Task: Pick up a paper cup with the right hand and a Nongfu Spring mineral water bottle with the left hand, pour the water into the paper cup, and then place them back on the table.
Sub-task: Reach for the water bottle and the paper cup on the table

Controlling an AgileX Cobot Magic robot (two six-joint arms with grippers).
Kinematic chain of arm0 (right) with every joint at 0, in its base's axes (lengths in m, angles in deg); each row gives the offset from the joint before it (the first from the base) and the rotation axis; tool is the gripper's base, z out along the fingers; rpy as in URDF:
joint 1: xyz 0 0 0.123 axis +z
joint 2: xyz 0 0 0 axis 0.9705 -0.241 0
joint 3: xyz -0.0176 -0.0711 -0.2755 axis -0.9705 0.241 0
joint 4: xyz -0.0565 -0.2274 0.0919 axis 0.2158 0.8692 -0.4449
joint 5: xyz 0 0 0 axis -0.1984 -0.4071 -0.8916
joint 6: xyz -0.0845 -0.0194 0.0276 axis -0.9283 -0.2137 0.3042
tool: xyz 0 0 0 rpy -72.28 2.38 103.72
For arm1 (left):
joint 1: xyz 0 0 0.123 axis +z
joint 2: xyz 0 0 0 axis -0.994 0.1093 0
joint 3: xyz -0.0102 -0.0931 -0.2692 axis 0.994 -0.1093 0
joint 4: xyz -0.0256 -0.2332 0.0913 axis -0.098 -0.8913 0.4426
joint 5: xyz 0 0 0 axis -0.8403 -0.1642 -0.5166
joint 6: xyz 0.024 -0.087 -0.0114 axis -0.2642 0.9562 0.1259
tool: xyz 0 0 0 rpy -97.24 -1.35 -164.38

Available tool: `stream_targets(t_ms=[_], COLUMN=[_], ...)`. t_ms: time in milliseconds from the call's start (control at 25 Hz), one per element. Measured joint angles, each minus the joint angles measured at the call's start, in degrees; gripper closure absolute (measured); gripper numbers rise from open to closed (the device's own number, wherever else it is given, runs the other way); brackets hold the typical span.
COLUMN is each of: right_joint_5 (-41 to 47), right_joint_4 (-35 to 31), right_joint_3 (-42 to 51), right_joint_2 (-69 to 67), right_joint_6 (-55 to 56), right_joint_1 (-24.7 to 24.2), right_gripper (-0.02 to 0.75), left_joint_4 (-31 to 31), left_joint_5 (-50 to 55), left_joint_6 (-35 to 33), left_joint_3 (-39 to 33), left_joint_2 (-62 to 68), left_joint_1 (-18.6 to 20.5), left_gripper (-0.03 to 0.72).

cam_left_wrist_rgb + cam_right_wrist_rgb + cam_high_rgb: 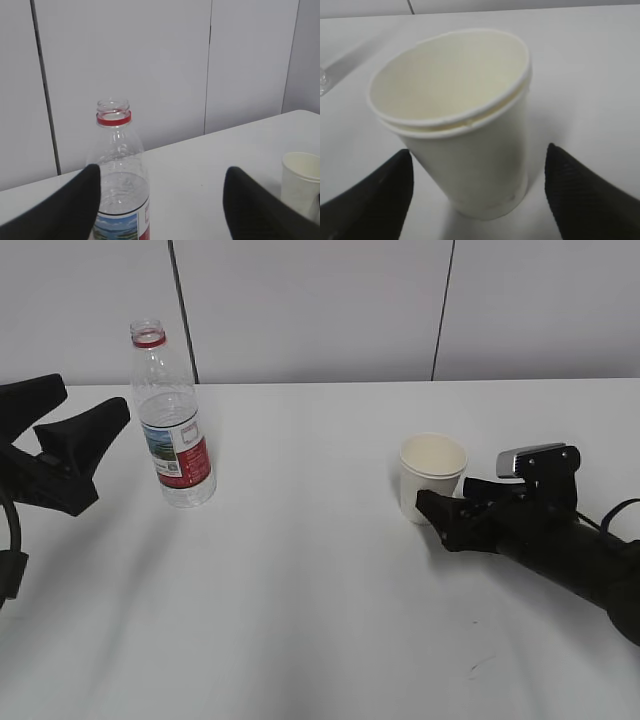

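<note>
My gripper will tip the bottle, and the water (167, 406) should then run into the paper cup in a thin stream, because the bottle's narrow opening (147, 329) is uncapped.
The Nongfu Spring bottle (173, 430) stands upright and uncapped on the white table (300, 580), left of centre, partly filled with clear water (120, 192). My left gripper (95, 435) is open just left of it; in the left wrist view (162, 200) the bottle (117, 170) stands by the left finger, apart from it. The cream paper cup (432, 477) stands upright and empty at centre right. My right gripper (445, 508) is open with its fingers on either side of the cup's base (470, 165), not touching.
A grey panelled wall (320, 300) runs behind the table's far edge. A small dark scuff mark (482, 665) lies near the front right. The cup also shows at the right edge of the left wrist view (302, 182).
</note>
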Motion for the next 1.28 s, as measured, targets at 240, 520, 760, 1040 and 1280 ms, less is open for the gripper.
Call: stream_targets(t_ms=[240,520,760,1040,1280], right_joint_5=[0.0,0.0,0.0,0.0,0.0], right_joint_4=[1.1,5.0,5.0,5.2,5.7], right_joint_3=[-3.4,-5.8,-5.9,-6.4,-9.2], right_joint_2=[-1.6,-3.6,-3.7,-3.7,-4.2], right_joint_6=[0.0,0.0,0.0,0.0,0.0], right_joint_1=[0.0,0.0,0.0,0.0,1.3], right_gripper=[0.132,0.164,0.141,0.097,0.096], left_joint_4=[-0.1,-0.1,-0.1,-0.1,-0.1], left_joint_5=[-0.1,0.2,0.2,0.2,0.2], left_joint_6=[0.0,0.0,0.0,0.0,0.0], left_joint_3=[0.0,0.0,0.0,0.0,0.0], left_joint_2=[0.0,0.0,0.0,0.0,0.0], left_joint_1=[0.0,0.0,0.0,0.0,0.0], left_gripper=[0.224,0.224,0.224,0.224,0.224])
